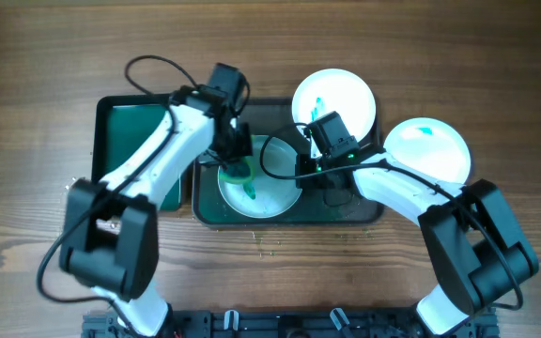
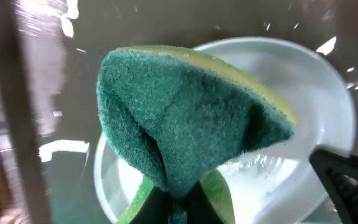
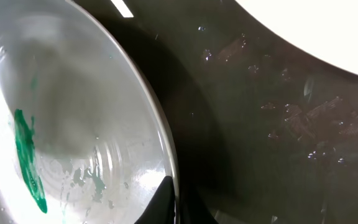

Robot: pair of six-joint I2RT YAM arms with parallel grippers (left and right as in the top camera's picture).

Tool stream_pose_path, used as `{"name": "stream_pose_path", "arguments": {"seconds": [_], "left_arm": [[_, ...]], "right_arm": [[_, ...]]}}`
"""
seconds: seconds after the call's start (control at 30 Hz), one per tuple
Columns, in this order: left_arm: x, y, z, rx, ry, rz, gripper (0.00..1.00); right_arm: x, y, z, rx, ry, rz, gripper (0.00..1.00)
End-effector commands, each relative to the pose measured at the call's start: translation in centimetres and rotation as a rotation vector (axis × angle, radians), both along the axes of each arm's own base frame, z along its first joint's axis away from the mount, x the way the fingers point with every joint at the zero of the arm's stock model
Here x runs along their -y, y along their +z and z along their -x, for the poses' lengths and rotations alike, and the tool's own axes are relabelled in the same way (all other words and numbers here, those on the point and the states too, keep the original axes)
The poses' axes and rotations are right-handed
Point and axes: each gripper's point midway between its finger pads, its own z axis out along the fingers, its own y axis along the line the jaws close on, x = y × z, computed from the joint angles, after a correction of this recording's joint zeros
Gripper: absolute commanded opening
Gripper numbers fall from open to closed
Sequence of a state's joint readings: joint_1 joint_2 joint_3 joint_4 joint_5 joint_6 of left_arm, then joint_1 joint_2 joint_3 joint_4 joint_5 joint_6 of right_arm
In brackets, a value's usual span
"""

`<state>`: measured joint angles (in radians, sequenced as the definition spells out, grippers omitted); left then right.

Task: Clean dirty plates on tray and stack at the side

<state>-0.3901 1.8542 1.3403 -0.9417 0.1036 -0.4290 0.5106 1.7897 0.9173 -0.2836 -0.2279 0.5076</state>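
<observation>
I see the sponge (image 1: 238, 171) hanging over the plate's rim, off the green smear (image 1: 249, 191), so I should bring it back inward with my left gripper and rub it across the smear.
A white plate (image 1: 269, 195) with a green smear lies in the dark tray (image 1: 346, 214). My left gripper (image 1: 238, 161) is shut on a green and yellow sponge (image 2: 185, 124), held over the plate's left part (image 2: 316, 106). My right gripper (image 1: 306, 167) is shut on the plate's right rim (image 3: 160, 149); one finger lies inside the rim, one outside. The green smear (image 3: 28, 158) and water drops show on the plate. Two more white plates with green marks are in view: one lies over the tray's back edge, one outside the tray to the right.
A green tray (image 1: 134, 141) lies left of the dark tray. The dark tray floor (image 3: 278, 124) is wet. Wooden table top all around.
</observation>
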Motion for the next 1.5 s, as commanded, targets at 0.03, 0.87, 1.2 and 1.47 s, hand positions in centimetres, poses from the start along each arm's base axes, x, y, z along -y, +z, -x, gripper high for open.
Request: {"name": "stream_pose_path", "arguments": {"seconds": [0.03,0.87,1.2,1.47], "left_arm": [[2.1,-3.0,1.0,-0.085,0.044,-0.012,0.04],[-3.7,-9.4,3.9,-0.277,0.212,-0.168,0.04],[-5.8,-4.8,2.0,-0.050,0.423,-0.385,0.04],[-1.5,-5.6,5.8,-0.198,0.288,-0.258,0.04]], "right_arm": [[0.6,-1.6,0.7,-0.052,-0.018,0.030,0.04],[0.5,-1.5,1.9,-0.158,-0.017,-0.106,0.04],[0.8,-1.6,1.7,-0.149,-0.024,-0.091,0.04],[0.8,-1.6,1.7,-0.152,-0.032,-0.093,0.05]]}}
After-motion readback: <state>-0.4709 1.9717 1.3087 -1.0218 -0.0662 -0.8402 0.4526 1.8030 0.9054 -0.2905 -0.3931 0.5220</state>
